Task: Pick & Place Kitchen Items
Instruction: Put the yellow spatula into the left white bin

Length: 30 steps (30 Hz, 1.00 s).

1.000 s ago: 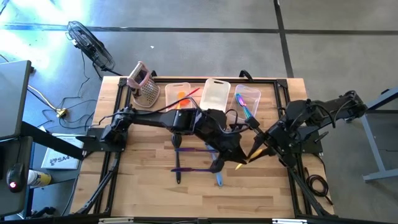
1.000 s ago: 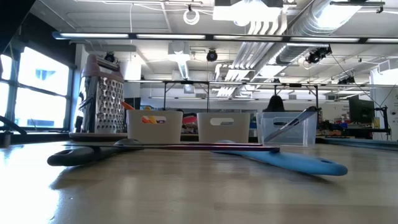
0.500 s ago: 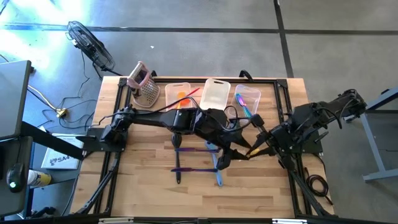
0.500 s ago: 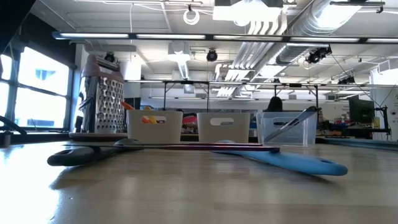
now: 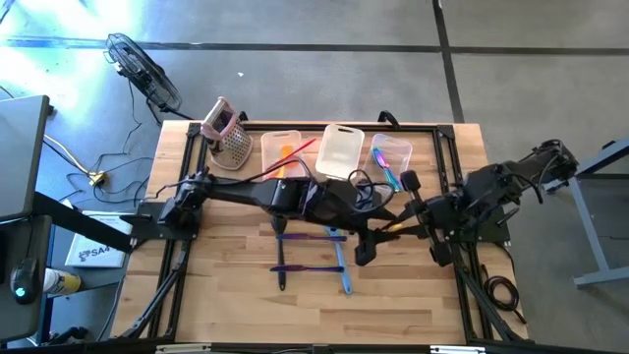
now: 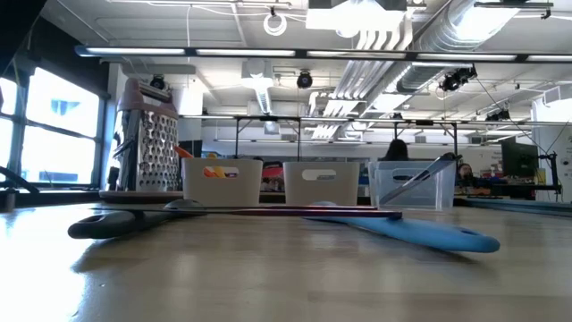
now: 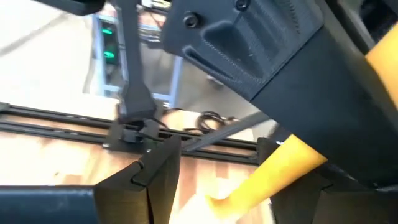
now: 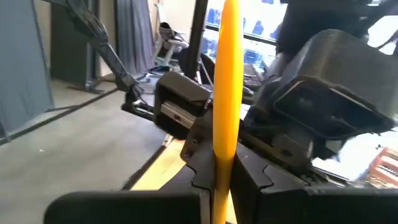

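Note:
My left gripper should take the yellow utensil by its loose end [image 7: 239,194] and carry it to the bin with the orange utensil [image 5: 283,154], because my right gripper is holding it far from there.
A yellow utensil [image 5: 391,229] hangs above the table's right middle between my two arms. My right gripper [image 5: 405,226] is shut on it. My left gripper [image 7: 236,180] is open, and its fingers stand on either side of the utensil's free end [image 7: 249,186]; whether they touch it I cannot tell. On the table lie a blue spatula [image 5: 342,267], two purple utensils [image 5: 305,236] and a dark one [image 5: 295,268]. Two white bins and a clear one stand at the far edge; the left and right ones hold utensils. My right gripper pinches the yellow utensil's handle [image 8: 221,152] between its two fingers. The fingers come about level from the table's right side. The utensil sticks out ahead of them toward my left gripper, clear of the table.
A metal grater with a pink handle [image 5: 228,133] stands at the far left corner. A black frame rail [image 5: 447,167] runs along the table's edges. The loose utensils lie flat below my left arm [image 5: 256,192]; bare wood lies toward the near edge.
My left gripper has stayed open at the yellow utensil and its wrist has turned. My right gripper has turned too, staying shut, and the yellow utensil has swung from slanting toward the near edge to lying closer to level, a little farther from that edge.

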Tool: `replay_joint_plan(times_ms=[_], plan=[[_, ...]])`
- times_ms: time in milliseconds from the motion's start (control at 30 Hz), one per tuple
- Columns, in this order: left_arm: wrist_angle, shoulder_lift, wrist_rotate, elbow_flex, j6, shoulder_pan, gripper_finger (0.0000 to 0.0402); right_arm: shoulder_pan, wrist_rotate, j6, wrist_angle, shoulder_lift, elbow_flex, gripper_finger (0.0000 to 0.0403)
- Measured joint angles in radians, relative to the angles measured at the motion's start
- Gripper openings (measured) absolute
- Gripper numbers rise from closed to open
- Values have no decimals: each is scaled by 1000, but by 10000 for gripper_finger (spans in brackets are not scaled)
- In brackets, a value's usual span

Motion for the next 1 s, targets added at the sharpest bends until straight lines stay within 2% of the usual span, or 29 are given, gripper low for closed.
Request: replay_joint_plan(times_ms=[167, 333, 467, 633, 767, 833, 1000], plan=[[-7, 0, -185, 0, 52, -31, 203, 30, 74, -22, -7, -6, 0, 16], [-8, 0, -246, 0, 121, -43, 186, 47, 102, -30, -11, -7, 0, 16], [-6, 0, -251, 0, 186, -51, 129, 47, 103, -15, -15, -7, 0, 16], [-6, 0, -251, 0, 269, -64, 24, 47, 108, -3, -23, -8, 0, 16], [-3, 0, -267, 0, 309, -73, 10, 47, 100, 31, -26, -9, 0, 16], [-6, 0, -278, 0, 309, -75, 7, 44, 92, 52, -33, -9, 0, 29], [-16, -3, -283, 0, 308, -75, 5, 40, 82, 50, -42, -23, -1, 101]])
